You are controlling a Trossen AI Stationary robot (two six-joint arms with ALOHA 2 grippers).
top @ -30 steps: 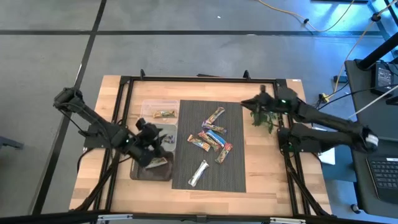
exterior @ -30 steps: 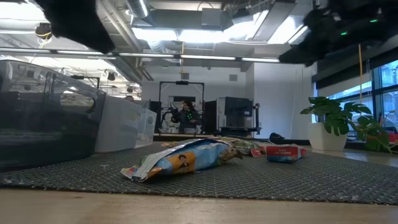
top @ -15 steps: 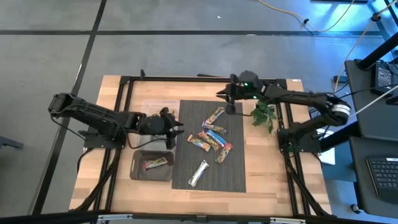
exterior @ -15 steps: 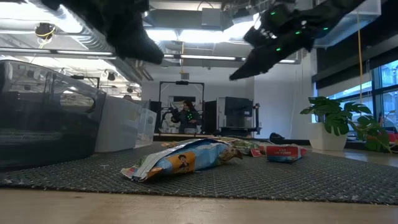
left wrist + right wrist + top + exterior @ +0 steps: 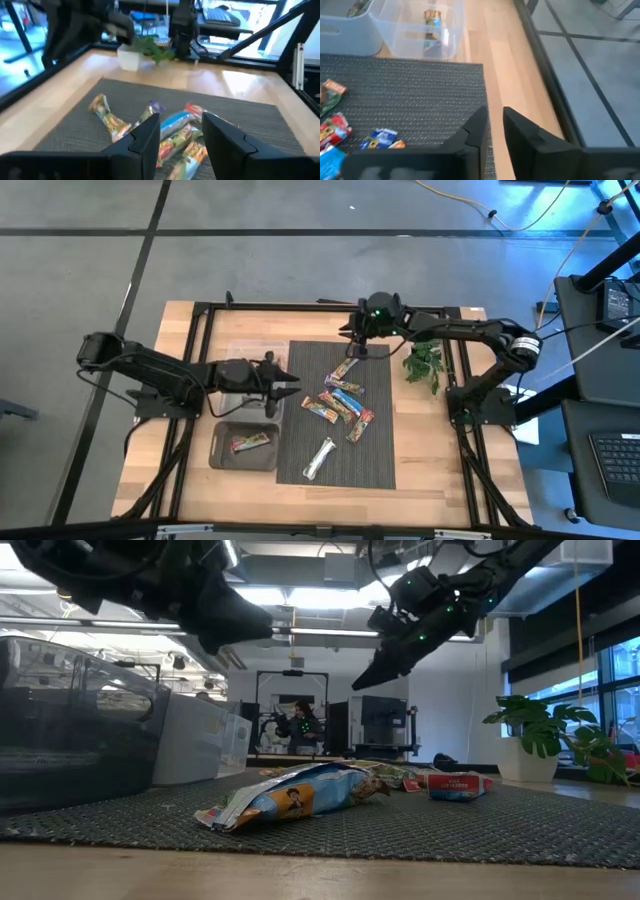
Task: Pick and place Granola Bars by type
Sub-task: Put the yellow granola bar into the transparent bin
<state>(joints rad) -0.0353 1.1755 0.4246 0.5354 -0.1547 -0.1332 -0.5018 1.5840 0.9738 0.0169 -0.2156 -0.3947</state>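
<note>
I can see that the bins [image 5: 245, 406] are next to my left gripper, away from the farthest Granola Bar, so my right gripper should pick up that bar [image 5: 344, 368] and pass it to my left gripper.
Several wrapped Granola Bars [image 5: 344, 400] lie loose on the dark ribbed mat [image 5: 375, 465]. One more lies in the clear bin [image 5: 252, 356], and another [image 5: 250, 442] in the dark tray [image 5: 222, 454]. My left gripper [image 5: 288, 378] hovers open at the mat's left edge, pointing level toward the bars [image 5: 176, 131], with nothing between its fingers. My right gripper [image 5: 353, 350] hangs above the mat's far part, slanting down over the farthest bar [image 5: 345, 367]. Its fingers [image 5: 476, 131] stand close together with only a narrow slit, and nothing is in them.
A potted green plant stands on the wood right of the mat. A black frame [image 5: 300, 308] runs round the work area. In the right wrist view the clear bin [image 5: 447, 42] stands just past the mat's corner, with bare wood [image 5: 510, 65] beside it.
My left gripper has swung up from over the dark tray toward the far edge and the mat, turning level; a bar lies in the tray. My right gripper has travelled from above the potted plant toward the table's left, out over the mat's far part.
</note>
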